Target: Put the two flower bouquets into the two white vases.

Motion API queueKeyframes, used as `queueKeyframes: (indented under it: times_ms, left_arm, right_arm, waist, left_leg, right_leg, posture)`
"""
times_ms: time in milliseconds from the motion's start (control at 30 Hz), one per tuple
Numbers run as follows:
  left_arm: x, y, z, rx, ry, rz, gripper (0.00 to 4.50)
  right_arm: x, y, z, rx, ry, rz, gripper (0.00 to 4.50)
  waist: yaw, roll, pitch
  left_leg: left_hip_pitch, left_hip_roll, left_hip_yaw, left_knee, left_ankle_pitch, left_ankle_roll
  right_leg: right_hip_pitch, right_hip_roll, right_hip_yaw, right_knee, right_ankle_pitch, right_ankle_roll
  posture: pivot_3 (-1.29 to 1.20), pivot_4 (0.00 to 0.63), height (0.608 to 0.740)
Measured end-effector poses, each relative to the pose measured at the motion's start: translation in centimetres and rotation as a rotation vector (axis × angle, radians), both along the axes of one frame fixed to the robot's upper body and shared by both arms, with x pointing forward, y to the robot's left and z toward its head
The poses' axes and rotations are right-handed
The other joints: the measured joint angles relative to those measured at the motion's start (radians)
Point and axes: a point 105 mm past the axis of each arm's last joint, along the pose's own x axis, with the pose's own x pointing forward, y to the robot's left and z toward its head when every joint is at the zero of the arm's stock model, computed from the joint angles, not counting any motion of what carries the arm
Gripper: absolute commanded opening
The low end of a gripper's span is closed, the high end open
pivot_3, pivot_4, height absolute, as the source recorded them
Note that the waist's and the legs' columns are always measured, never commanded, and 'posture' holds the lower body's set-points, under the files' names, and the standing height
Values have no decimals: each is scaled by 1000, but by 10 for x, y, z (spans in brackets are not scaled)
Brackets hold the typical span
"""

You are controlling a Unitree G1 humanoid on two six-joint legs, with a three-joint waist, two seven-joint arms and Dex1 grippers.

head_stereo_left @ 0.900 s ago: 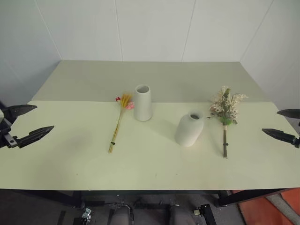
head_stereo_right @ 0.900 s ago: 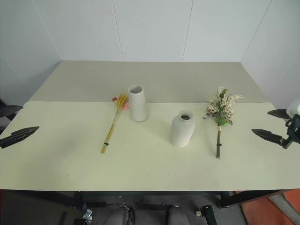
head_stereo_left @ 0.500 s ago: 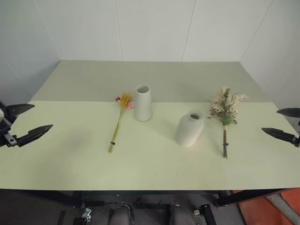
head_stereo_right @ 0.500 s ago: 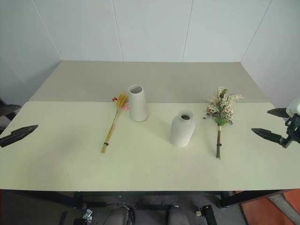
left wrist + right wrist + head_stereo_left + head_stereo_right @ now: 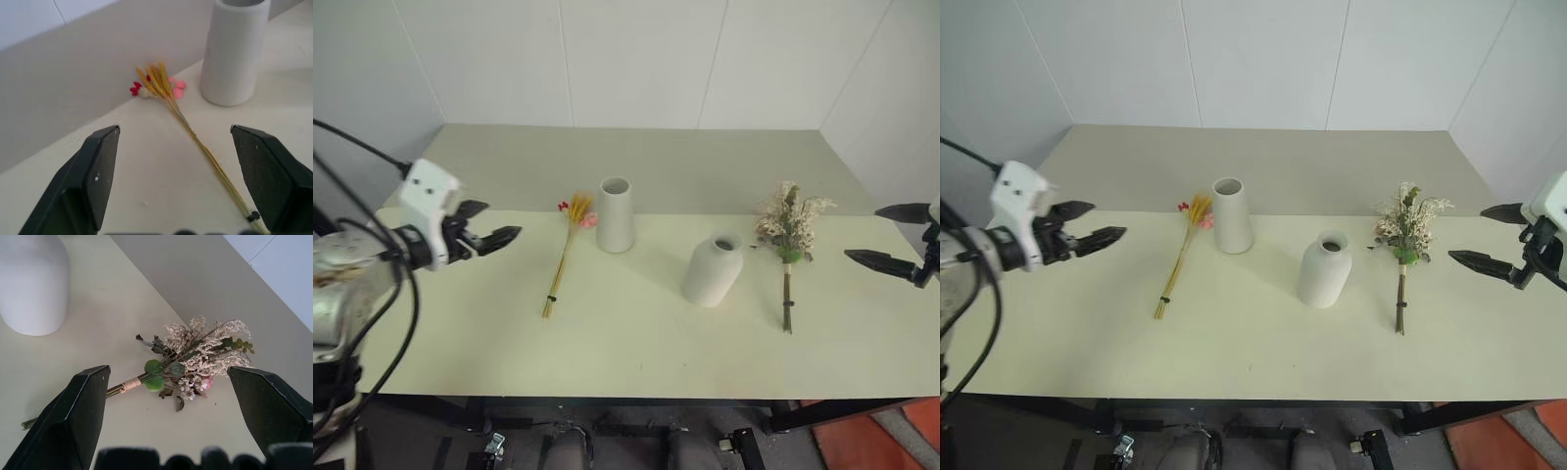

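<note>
The wheat bouquet's stems point(image 5: 555, 285) lie clear of the cone vase, so the robot's left gripper should keep moving toward their middle point(image 5: 564, 258) until its open fingers close around them.
Flat on the pale table point(image 5: 636, 343) lies the slim wheat bouquet point(image 5: 563, 257), its blossoms beside the tall cone vase point(image 5: 615, 213). To the right of this vase stands the rounder vase point(image 5: 712, 271). Further right lies the bushy cream bouquet point(image 5: 787, 235), stem toward the table's front edge. My left gripper point(image 5: 502, 219) hovers open left of the wheat bunch, pointing at it; its wrist view shows the wheat bouquet point(image 5: 161, 88) and the cone vase point(image 5: 234, 54) ahead. At the right edge my right gripper point(image 5: 863, 233) is open, facing the bushy bouquet point(image 5: 195, 357).
White walls close in the back and both sides of the table. A seam crosses the table just behind the vases. Bare tabletop stretches in front of the bouquets and vases, and between the two vases.
My left arm has swung up and in from the table's left edge to hover beside the wheat bouquet. The right gripper has risen a little and edged inward. Bouquets and vases have not moved.
</note>
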Motion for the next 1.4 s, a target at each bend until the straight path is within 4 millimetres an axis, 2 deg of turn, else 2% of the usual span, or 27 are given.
queueKeyframes:
  times_ms: [133,333,533,700,800,933,1233,1400]
  left_arm:
    - [31,-33,-25,46,160,64,3923]
    - [58,-47,-48,54,356,212,3923]
    - [68,-63,-67,40,516,263,3923]
    - [73,-62,-81,48,593,308,3923]
    - [78,-65,-81,45,601,317,3923]
    - [85,-68,-81,39,601,328,3038]
    - [95,-70,-83,50,565,339,23]
    - [97,-69,-83,33,561,341,23]
  right_arm:
    - [1,4,-1,-9,8,16,4500]
    - [2,6,-2,-15,11,21,4500]
    - [-2,15,-1,-35,5,48,4500]
    - [-6,14,-5,-37,12,41,4500]
    - [-8,16,-6,-30,14,49,4500]
    - [-12,19,-6,-3,25,68,4500]
    - [-16,17,-8,10,34,68,4500]
    - [-17,15,-11,12,41,62,4500]
  waist:
    - [0,-1,0]
    - [-7,-1,1]
    - [-2,-2,1]
    - [-2,-2,1]
    - [-1,-2,1]
    - [-1,-2,1]
    - [3,-2,1]
    - [2,-2,1]
  left_leg:
    - [0,0,-1,2,0,0]
    - [0,0,-2,1,0,0]
    - [-1,0,-2,2,0,0]
    - [-1,-1,-2,1,0,0]
    - [0,-1,-2,2,0,0]
    - [0,-1,-2,2,0,0]
    - [0,-2,-2,2,0,0]
    - [1,-2,-2,3,0,0]
  right_leg:
    - [1,1,0,0,0,0]
    - [-1,2,2,0,0,0]
    - [-1,2,2,0,0,1]
    - [-1,2,2,0,0,1]
    - [0,2,2,0,1,1]
    - [0,2,2,0,1,1]
    - [1,1,2,0,1,2]
    - [1,1,2,0,1,2]
  posture:
    - [0,150,740]
    - [0,150,740]
    - [0,150,740]
    - [0,150,740]
    - [0,150,740]
    - [0,150,740]
    - [0,150,740]
    - [0,150,740]
